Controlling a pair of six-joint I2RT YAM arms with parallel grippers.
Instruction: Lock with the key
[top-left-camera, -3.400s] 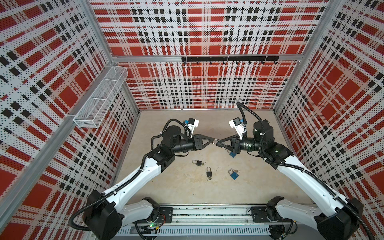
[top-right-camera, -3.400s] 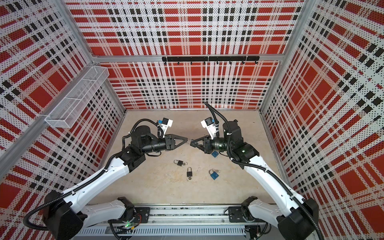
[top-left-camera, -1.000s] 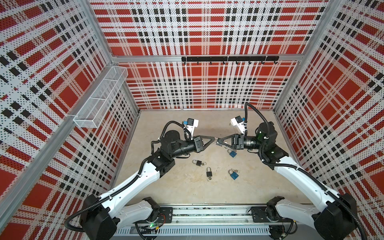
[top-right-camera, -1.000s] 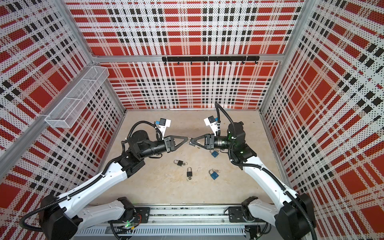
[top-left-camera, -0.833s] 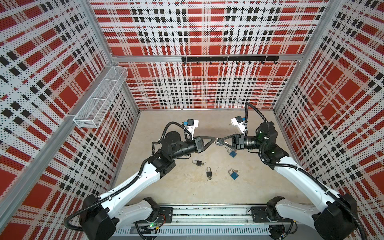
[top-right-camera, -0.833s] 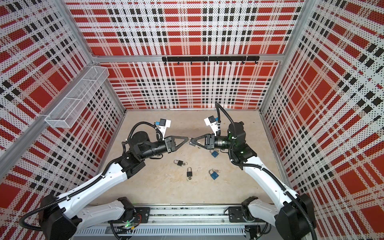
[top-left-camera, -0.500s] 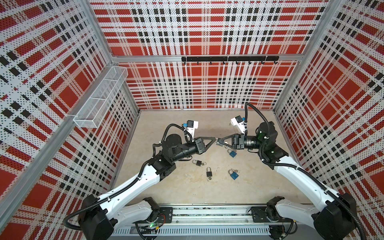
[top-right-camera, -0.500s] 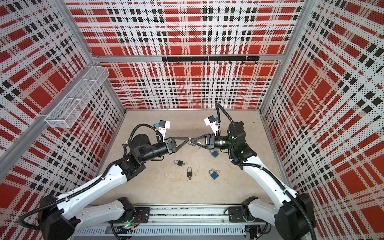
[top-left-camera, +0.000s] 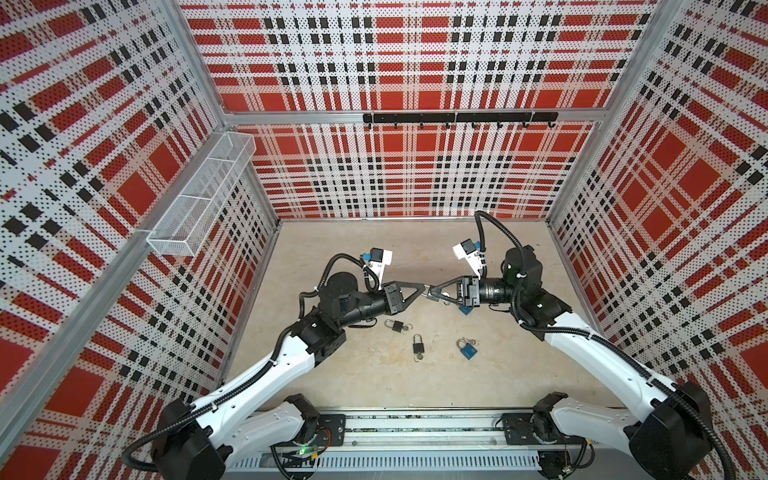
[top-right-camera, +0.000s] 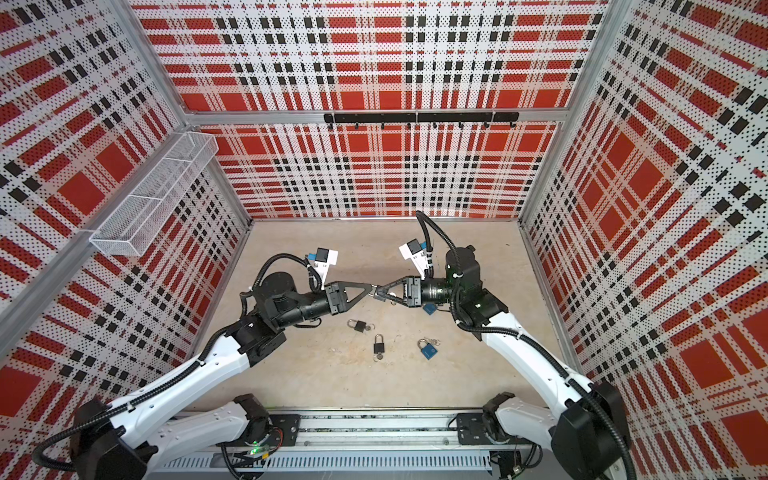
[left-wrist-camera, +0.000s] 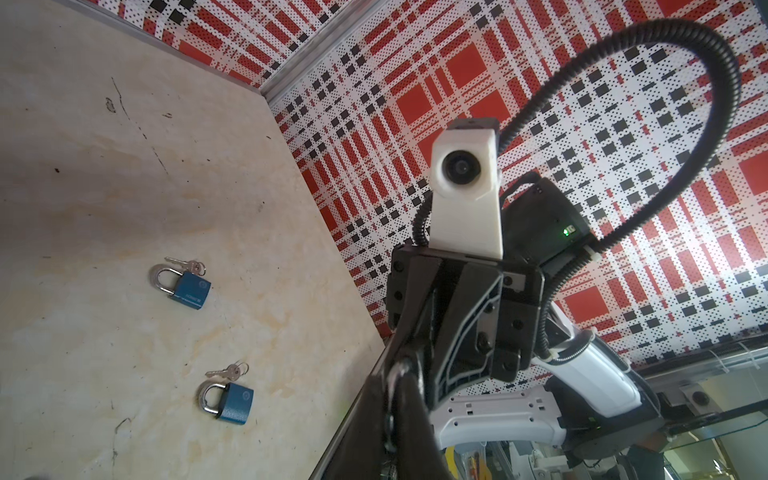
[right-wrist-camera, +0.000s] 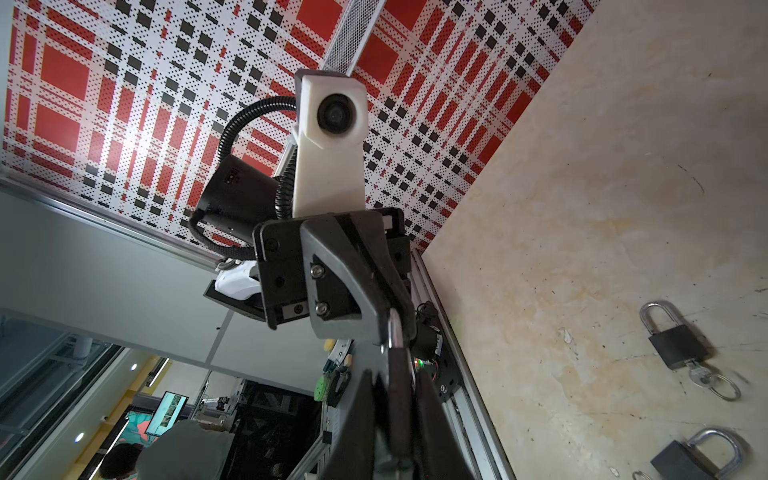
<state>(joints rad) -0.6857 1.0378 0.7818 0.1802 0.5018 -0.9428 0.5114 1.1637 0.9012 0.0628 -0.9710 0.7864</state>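
My right gripper covers the padlock's body (right-wrist-camera: 398, 372) while my left gripper has its shackle, so my right gripper should open, back off and take the key.
Both grippers meet tip to tip above the middle of the floor. My left gripper (top-left-camera: 422, 286) (top-right-camera: 370, 289) (left-wrist-camera: 400, 374) is shut on the padlock's silver shackle. My right gripper (top-left-camera: 432, 292) (top-right-camera: 379, 294) (right-wrist-camera: 395, 370) is shut on a dark padlock (right-wrist-camera: 400, 399), whose flat body stands edge-on between the fingers. The silver shackle (right-wrist-camera: 393, 329) at the padlock's end is held between the left gripper's tips.
On the floor lie two black padlocks (top-left-camera: 397, 326) (top-left-camera: 417, 344) and two blue padlocks (top-left-camera: 468, 351) (top-left-camera: 465, 310), one of them right under my right gripper. A wire basket (top-left-camera: 199, 195) hangs on the left wall. A hook rail (top-left-camera: 457, 117) runs along the back wall.
My left arm has moved its gripper a little to the front and left, and its fingers have closed. My right arm has moved a little to the left and front over the last second.
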